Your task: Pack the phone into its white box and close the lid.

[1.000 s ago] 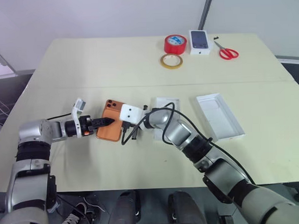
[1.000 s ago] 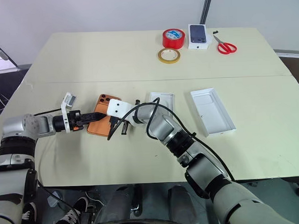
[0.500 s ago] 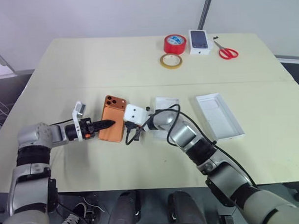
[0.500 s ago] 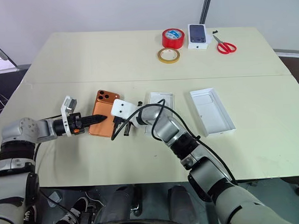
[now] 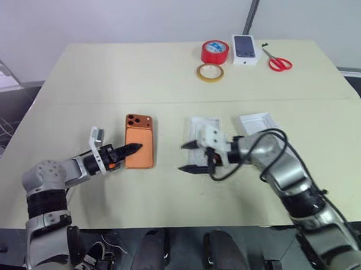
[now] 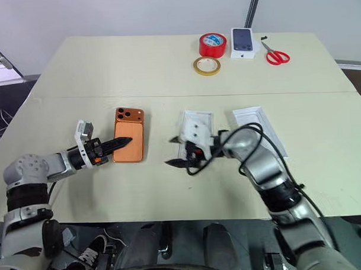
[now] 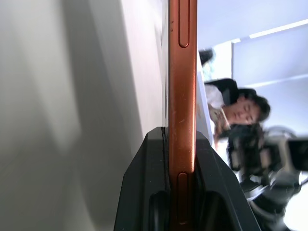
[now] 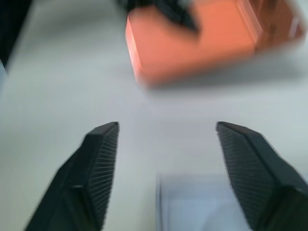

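The orange phone (image 5: 139, 143) should fit snugly and sit almost level with the tray's rim when it is lowered in, because the white tray (image 5: 200, 123) is shallow and barely bigger than the phone.
The orange phone (image 5: 139, 145) is held back-up above the table, left of centre, its camera lenses at the far end. My left gripper (image 5: 133, 148) is shut on its near left edge; in the left wrist view the phone's side (image 7: 183, 86) runs between the two fingers (image 7: 154, 192). My right gripper (image 5: 189, 156) stands open a short way right of the phone, holding nothing, and its wrist view has the phone (image 8: 192, 43) ahead of the fingers (image 8: 96, 163). Just behind it lies a shallow white tray (image 5: 205, 122), which I take for the white box. The taller-walled lid (image 5: 255, 120) lies further right, partly covered by my right arm.
At the table's far edge stand a red tape roll (image 5: 215, 51), a tan tape ring (image 5: 210, 72), a small white box with a phone picture (image 5: 244, 48) and red scissors (image 5: 279, 63). A person (image 7: 236, 115) is in the left wrist view's background.
My right gripper has let go of the phone, opened and drawn back to the right. The phone has turned straighter and stays in my left gripper.
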